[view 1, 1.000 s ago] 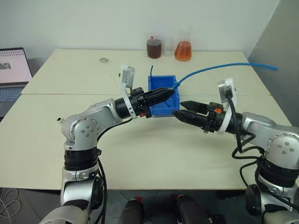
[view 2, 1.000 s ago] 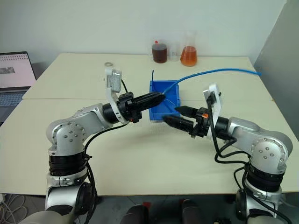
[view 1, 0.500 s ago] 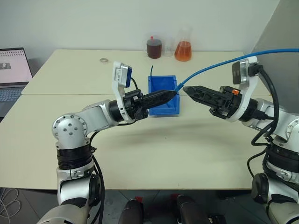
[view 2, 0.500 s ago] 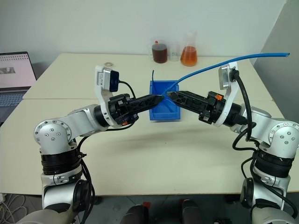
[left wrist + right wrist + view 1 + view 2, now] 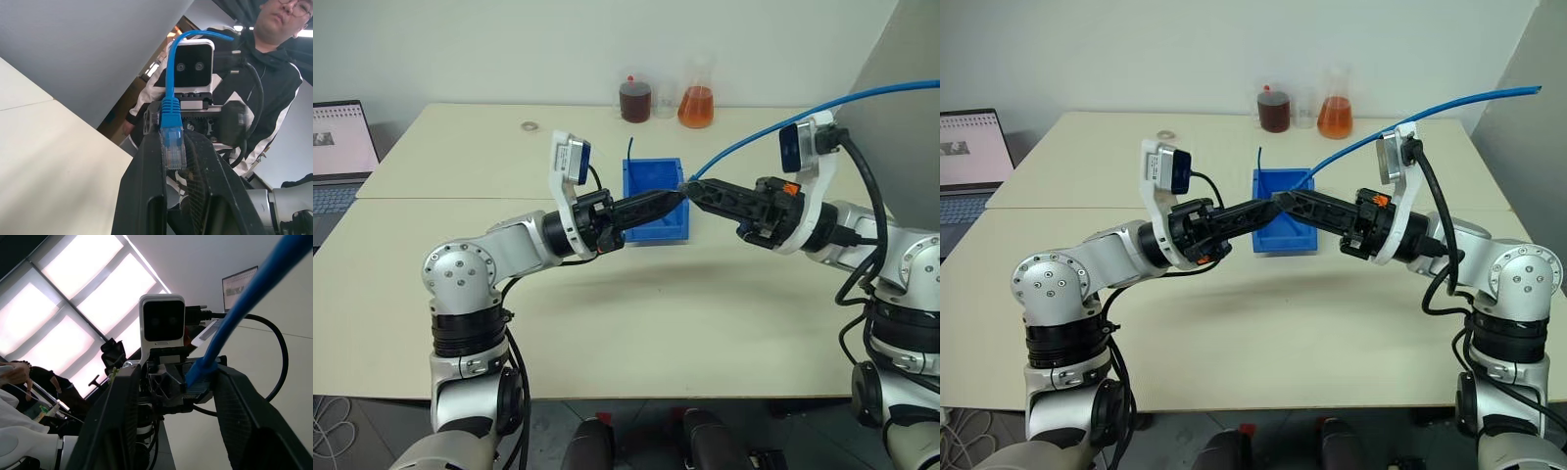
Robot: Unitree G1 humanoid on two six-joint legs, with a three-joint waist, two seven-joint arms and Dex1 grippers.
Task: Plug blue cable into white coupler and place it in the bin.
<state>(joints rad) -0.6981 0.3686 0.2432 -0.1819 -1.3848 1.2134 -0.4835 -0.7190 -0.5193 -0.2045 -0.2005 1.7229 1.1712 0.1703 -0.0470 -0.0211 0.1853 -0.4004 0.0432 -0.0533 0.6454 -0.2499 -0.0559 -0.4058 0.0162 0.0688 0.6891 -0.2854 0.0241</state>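
The clear plug (image 5: 173, 149) is covered by my left gripper, so my right gripper should hold the blue cable by its boot (image 5: 171, 113) while my left gripper gets the white coupler.
The blue cable (image 5: 754, 137) runs from the upper right, over my right wrist, down to above the bin (image 5: 666, 233). Its clear plug (image 5: 173, 147) sits between the fingers of my left gripper (image 5: 679, 195), which is shut on it and points right over the bin. My right gripper (image 5: 691, 186) points left and meets the left gripper tip to tip. In the right wrist view its fingers (image 5: 127, 396) stand apart on either side of the cable's blue boot (image 5: 198, 374). The white coupler is hidden.
A brown bottle (image 5: 635, 100) and an orange flask (image 5: 697, 103) stand at the table's back edge, with a small ring (image 5: 529, 126) to their left. A laptop (image 5: 337, 147) sits at far left. A person (image 5: 274, 73) stands behind my right arm.
My right gripper has risen from the bin's front until its tip meets the left gripper's. The cable's free length has risen higher in the air. The left gripper has rolled in place.
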